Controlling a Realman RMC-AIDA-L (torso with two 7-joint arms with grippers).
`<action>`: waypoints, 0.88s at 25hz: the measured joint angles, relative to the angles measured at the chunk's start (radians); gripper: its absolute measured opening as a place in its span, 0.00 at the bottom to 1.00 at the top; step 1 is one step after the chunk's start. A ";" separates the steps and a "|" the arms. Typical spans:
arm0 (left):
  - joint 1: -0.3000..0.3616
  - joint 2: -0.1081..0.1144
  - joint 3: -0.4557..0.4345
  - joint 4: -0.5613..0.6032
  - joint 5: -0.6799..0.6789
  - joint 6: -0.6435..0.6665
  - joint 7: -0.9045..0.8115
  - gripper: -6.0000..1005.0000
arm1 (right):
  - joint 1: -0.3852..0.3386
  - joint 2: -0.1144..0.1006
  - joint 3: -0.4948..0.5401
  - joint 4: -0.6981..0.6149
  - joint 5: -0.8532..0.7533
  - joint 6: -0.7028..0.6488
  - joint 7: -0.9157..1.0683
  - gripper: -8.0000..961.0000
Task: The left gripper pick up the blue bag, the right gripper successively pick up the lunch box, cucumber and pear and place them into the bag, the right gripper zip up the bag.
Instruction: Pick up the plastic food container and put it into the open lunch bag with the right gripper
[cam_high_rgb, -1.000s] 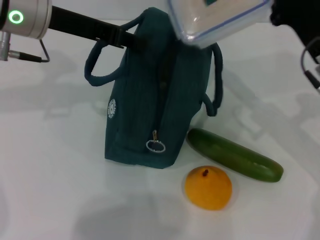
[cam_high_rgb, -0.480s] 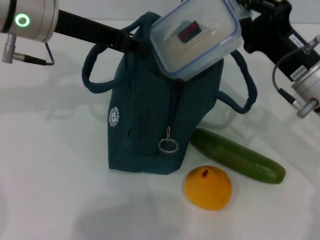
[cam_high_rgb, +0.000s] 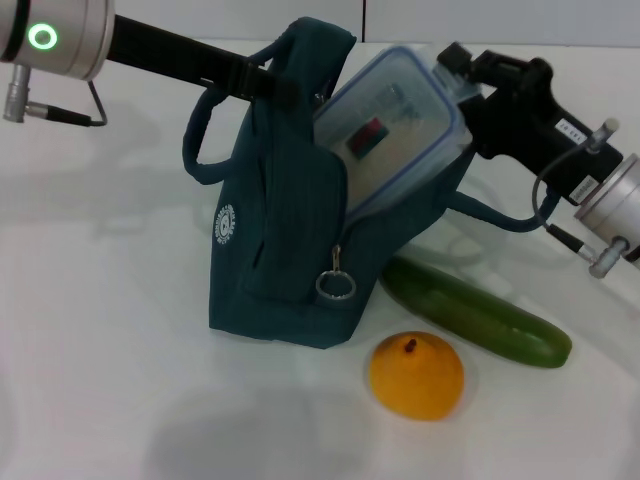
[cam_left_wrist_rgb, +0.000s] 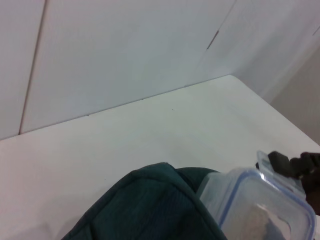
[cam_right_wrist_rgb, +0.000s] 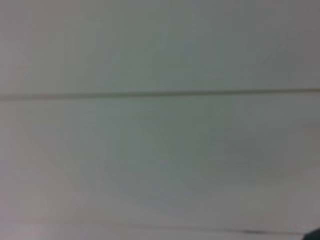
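My right gripper should keep pushing the lunch box in, as the lunch box's lower end (cam_high_rgb: 372, 188) is inside the blue bag's opening (cam_high_rgb: 345, 222), until the bag's sides are around it, and then let go.
The blue bag (cam_high_rgb: 285, 230) stands on the white table (cam_high_rgb: 100, 330), open at the top. My left gripper (cam_high_rgb: 268, 82) is shut on the bag's upper rim and holds it up. My right gripper (cam_high_rgb: 458, 78) is shut on the clear lunch box (cam_high_rgb: 390, 130), which is tilted and partly inside the bag's mouth. The lunch box (cam_left_wrist_rgb: 257, 210) and bag (cam_left_wrist_rgb: 145, 207) also show in the left wrist view. The green cucumber (cam_high_rgb: 475, 312) lies to the right of the bag. The yellow-orange pear (cam_high_rgb: 416, 375) sits in front of it. The right wrist view shows only a blank surface.
The bag's zipper pull ring (cam_high_rgb: 336, 286) hangs at its front. One bag handle (cam_high_rgb: 205, 140) loops out on the left, another (cam_high_rgb: 500, 215) trails under my right arm. Cables (cam_high_rgb: 560, 200) hang from the right wrist.
My right gripper has moved down and to the left with the lunch box, tilting it from above the bag into the bag's open mouth. The bag has shifted slightly.
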 joint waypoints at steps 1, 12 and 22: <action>0.000 0.000 0.001 -0.001 0.000 0.000 0.003 0.06 | -0.001 0.000 0.000 -0.005 -0.013 0.000 -0.006 0.11; 0.000 -0.005 0.007 -0.007 -0.025 0.001 0.046 0.06 | 0.037 0.000 0.002 0.017 -0.076 0.056 -0.079 0.16; 0.012 0.001 -0.005 -0.032 -0.027 -0.012 0.087 0.06 | 0.089 0.000 -0.001 0.017 -0.153 0.092 -0.080 0.21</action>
